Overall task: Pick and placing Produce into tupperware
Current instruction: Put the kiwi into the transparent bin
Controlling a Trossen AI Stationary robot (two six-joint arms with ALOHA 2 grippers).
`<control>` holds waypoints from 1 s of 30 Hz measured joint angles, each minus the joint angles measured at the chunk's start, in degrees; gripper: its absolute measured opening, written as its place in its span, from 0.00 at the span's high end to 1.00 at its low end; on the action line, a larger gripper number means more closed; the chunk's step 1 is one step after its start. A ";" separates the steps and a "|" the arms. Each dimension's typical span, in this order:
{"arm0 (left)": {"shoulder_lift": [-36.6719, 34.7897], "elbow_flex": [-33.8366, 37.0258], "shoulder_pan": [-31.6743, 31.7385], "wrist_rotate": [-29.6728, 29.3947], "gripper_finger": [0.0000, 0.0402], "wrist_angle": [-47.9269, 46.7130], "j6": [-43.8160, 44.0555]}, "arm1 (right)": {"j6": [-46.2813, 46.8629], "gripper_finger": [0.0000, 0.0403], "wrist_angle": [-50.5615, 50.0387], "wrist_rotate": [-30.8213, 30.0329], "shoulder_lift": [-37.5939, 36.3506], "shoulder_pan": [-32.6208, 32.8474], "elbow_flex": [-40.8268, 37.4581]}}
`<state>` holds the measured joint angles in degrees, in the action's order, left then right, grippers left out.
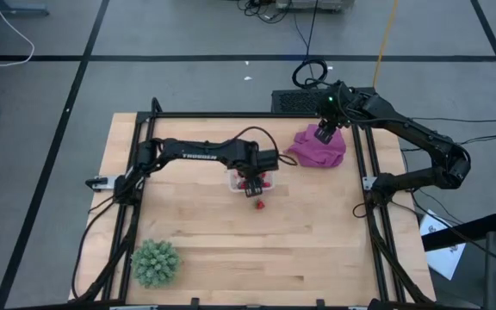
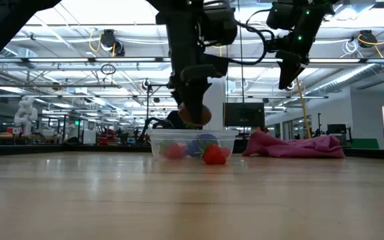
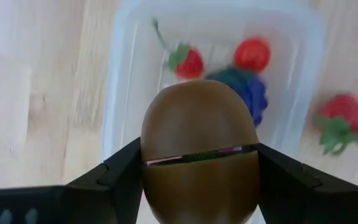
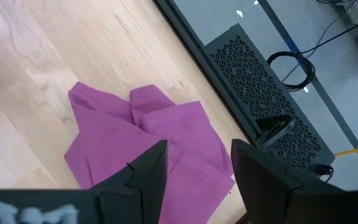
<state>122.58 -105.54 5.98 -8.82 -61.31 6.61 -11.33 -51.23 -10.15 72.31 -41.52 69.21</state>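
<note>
The brown round piece (image 3: 199, 124) is over the open part of the tupperware's bottom (image 3: 143, 102) beside the grape cluster, so the robot's left gripper keeps going down until the piece is inside, then lets go.
My left gripper (image 1: 250, 182) is shut on the brown round piece (image 3: 197, 146) and hangs just above the clear tupperware (image 1: 235, 179). In the left wrist view the tupperware (image 3: 123, 74) holds two red strawberry pieces (image 3: 188, 62) and the dark purple grape cluster (image 3: 247, 90). Another strawberry piece (image 1: 259, 204) lies on the table beside the tupperware, toward the near edge. It also shows in the left wrist view (image 3: 344, 121) and in the low view (image 2: 213, 155). My right gripper (image 4: 197, 168) is open and empty, high above the purple-magenta cloth (image 4: 142, 143). My left gripper pinches the brown round piece by its two opposite sides (image 3: 151, 155) between its two fingers. The fingers come from above, pointing down. The piece is lifted clear and hangs over the tupperware's open top, as the low view (image 2: 195, 115) shows.
A large spiky green ball (image 1: 155, 263) sits at the table's near left corner. The cloth (image 1: 319, 146) lies at the far right. Bare wood spreads across the table's near half. A dark frame rail (image 1: 364, 172) runs along the table's right side.
</note>
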 joint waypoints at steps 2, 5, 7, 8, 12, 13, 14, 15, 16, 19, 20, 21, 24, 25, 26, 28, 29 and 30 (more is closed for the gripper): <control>0.05 0.52 0.72 0.46 0.40 -0.68 0.20 | -0.05 0.58 -0.23 0.00 0.00 0.00 0.00; 0.01 2.69 2.01 2.88 0.40 0.08 0.22 | -0.26 0.58 -0.73 0.00 0.00 0.00 0.00; 0.03 5.00 2.57 4.02 0.40 1.05 0.25 | -0.29 0.58 -1.16 0.00 0.00 0.00 0.00; 0.03 6.03 2.75 4.33 0.40 1.81 0.29 | -0.29 0.58 -1.20 0.00 0.00 0.00 0.00; 0.03 9.10 3.00 4.47 0.40 3.40 1.43 | -0.29 0.58 -1.20 0.00 0.00 0.00 0.00; -0.03 9.58 3.02 4.70 0.40 4.14 1.40 | -0.29 0.58 -1.20 0.00 0.00 0.00 0.00; -0.04 9.96 3.00 4.94 0.40 4.91 1.26 | -0.28 0.58 -1.20 0.00 0.00 0.00 0.00; -0.04 10.35 2.99 5.45 0.40 5.85 0.79 | -0.27 0.58 -1.20 0.00 0.00 0.00 0.00; -0.04 10.67 2.99 6.04 0.40 6.92 0.21 | -0.28 0.58 -1.20 0.00 0.00 0.00 0.00; 0.05 11.15 2.95 7.06 0.40 8.81 -0.63 | 0.02 0.58 -1.17 0.00 0.00 0.00 0.00; 0.07 11.15 2.93 7.08 0.40 8.95 -0.99 | 0.06 0.58 -1.17 0.00 0.00 0.00 0.00; 0.07 11.15 2.91 7.08 0.40 9.10 -1.20 | 0.07 0.58 -1.17 0.00 0.00 0.00 0.00; 0.07 11.15 2.94 7.06 0.39 9.17 -1.56 | 0.10 0.58 -1.17 0.00 0.00 0.00 0.00; 0.07 11.15 2.95 7.04 0.38 9.17 -1.58 | 0.10 0.58 -1.15 0.00 0.00 0.00 0.00; 0.07 11.15 2.95 7.04 0.36 9.17 -1.59 | 0.10 0.58 -1.15 0.00 0.00 0.00 0.00; 0.07 11.15 2.95 7.00 0.33 9.17 -1.59 | 0.10 0.58 -1.15 0.00 0.00 0.00 0.00; 0.07 11.15 2.95 6.95 0.31 9.16 -1.63 | 0.10 0.58 -1.15 0.00 0.00 0.00 0.00; 0.07 11.15 2.95 6.87 0.29 9.15 -1.79 | 0.12 0.58 -1.15 0.00 0.00 0.00 0.00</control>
<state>122.65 -94.39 8.93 -1.95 -52.16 4.81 -11.20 -52.38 -10.15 72.31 -41.52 69.21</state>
